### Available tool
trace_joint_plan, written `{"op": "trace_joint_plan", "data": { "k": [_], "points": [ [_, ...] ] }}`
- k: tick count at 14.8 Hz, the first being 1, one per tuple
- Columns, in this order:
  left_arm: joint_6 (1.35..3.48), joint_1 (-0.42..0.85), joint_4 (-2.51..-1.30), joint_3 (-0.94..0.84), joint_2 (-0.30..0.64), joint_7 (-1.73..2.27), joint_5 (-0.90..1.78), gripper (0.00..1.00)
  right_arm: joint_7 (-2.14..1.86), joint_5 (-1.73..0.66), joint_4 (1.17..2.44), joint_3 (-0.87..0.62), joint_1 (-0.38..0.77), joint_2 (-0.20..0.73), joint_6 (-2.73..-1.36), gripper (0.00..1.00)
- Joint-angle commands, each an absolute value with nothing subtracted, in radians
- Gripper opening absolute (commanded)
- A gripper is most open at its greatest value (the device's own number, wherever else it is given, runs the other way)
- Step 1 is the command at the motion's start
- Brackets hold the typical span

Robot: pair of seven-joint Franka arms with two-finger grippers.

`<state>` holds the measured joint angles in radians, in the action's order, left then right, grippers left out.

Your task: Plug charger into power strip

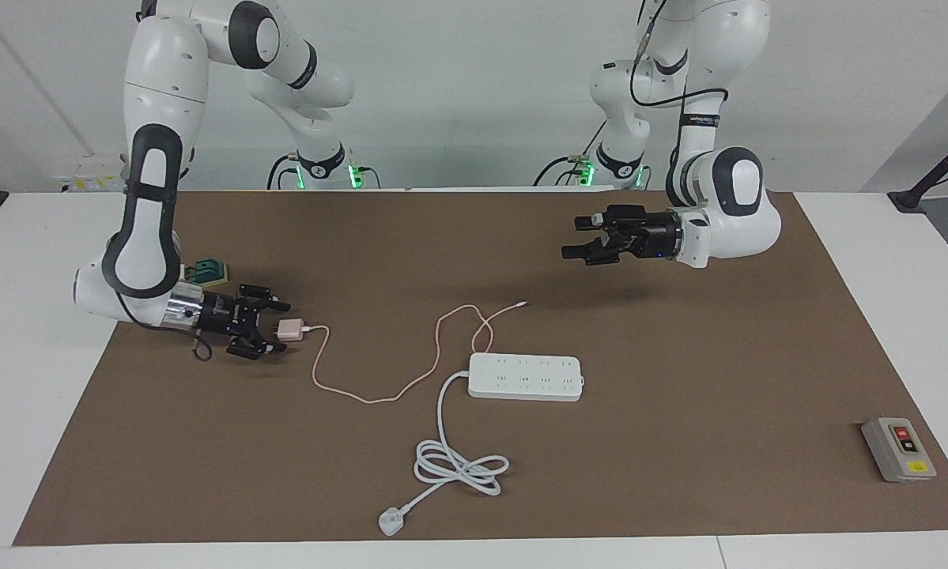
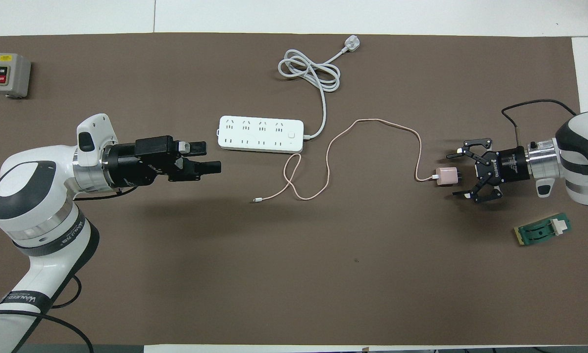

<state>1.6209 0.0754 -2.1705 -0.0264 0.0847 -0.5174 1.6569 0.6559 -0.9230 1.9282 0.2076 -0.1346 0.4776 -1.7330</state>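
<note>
My gripper will carry the charger to my left gripper. The thin pink cable lies in slack curves (image 2: 328,162), so its far tip (image 2: 257,200) will stay where it is.
The pale pink charger (image 1: 292,329) (image 2: 443,176) lies on the brown mat toward the right arm's end. Its thin pink cable (image 1: 363,397) (image 2: 372,122) loops across the mat to beside the power strip. My right gripper (image 1: 284,327) (image 2: 451,175) is low at the mat and open, with a fingertip on either side of the charger, whose prongs point into it. The white power strip (image 1: 525,377) (image 2: 261,134) lies flat mid-mat, sockets up. My left gripper (image 1: 571,239) (image 2: 213,157) is open and empty, raised over bare mat beside the strip's left-arm end.
The strip's thick white cord coils (image 1: 458,466) (image 2: 308,71) farther from the robots and ends in a white plug (image 1: 392,522) (image 2: 351,45). A grey button box (image 1: 899,449) (image 2: 10,74) stands at the left arm's end. A small green part (image 1: 207,273) (image 2: 543,232) lies beside the right arm.
</note>
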Motion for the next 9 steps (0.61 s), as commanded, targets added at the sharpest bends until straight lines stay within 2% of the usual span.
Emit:
{"op": "trace_joint_plan", "data": {
  "k": [1,6,7,9],
  "points": [
    [1.643,0.104,-2.203,-0.012,0.067,-0.538,1.698,1.0,0.621,-0.946,1.96,0.207,-0.143,0.456,-1.75,1.0],
    [1.643,0.112,-2.212,-0.014,0.069,-0.541,1.715,1.0,0.62,-0.948,1.967,0.207,-0.143,0.456,-1.753,1.0],
    [1.643,0.115,-2.214,-0.014,0.069,-0.543,1.717,1.0,0.614,-0.948,1.97,0.206,-0.143,0.454,-1.752,0.95],
    [1.644,0.123,-2.215,-0.012,0.071,-0.546,1.723,1.0,0.588,-0.948,1.985,0.207,-0.146,0.451,-1.752,0.95]
  ]
}}
